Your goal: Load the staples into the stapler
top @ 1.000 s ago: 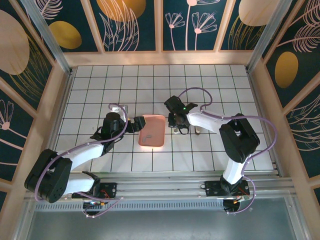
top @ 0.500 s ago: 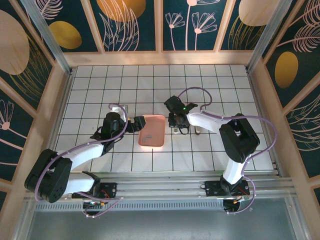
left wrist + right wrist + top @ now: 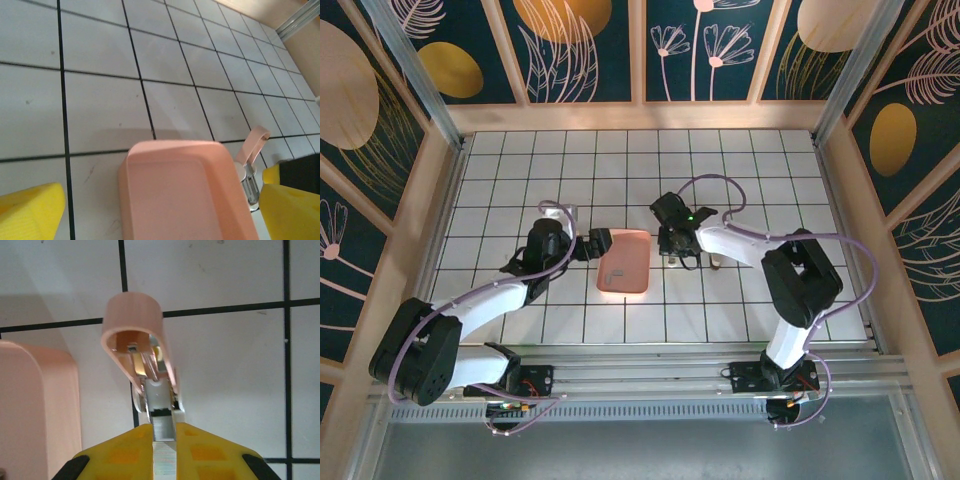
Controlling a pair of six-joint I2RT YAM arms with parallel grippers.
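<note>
Next, I move my left gripper outward to the open tiles (image 3: 578, 174) before my right gripper puts the staples in the tray, because my left gripper is crowding the tray's far corner (image 3: 615, 234).
The stapler (image 3: 134, 315) lies on the white tiles with its pink lid swung up and its metal channel (image 3: 161, 399) bare. My right gripper (image 3: 164, 429) is shut on the staples (image 3: 164, 455), a thin grey ridged strip whose front end reaches into the channel. From above, that gripper (image 3: 672, 252) sits just right of the pink tray (image 3: 625, 285). In the left wrist view the stapler (image 3: 251, 150) stands beside the tray's far corner. My left gripper (image 3: 601, 242) is open at the tray's upper left end, its yellow fingers (image 3: 30, 212) wide on either side of the tray (image 3: 150, 155).
A small pale piece (image 3: 717, 262) lies on a tile just right of my right gripper. Wooden walls (image 3: 640, 117) and metal posts ring the tiled floor. Open tiles stretch behind and beside both arms.
My left gripper has crept a little up and to the back. The right gripper and the stapler have stayed where they were.
</note>
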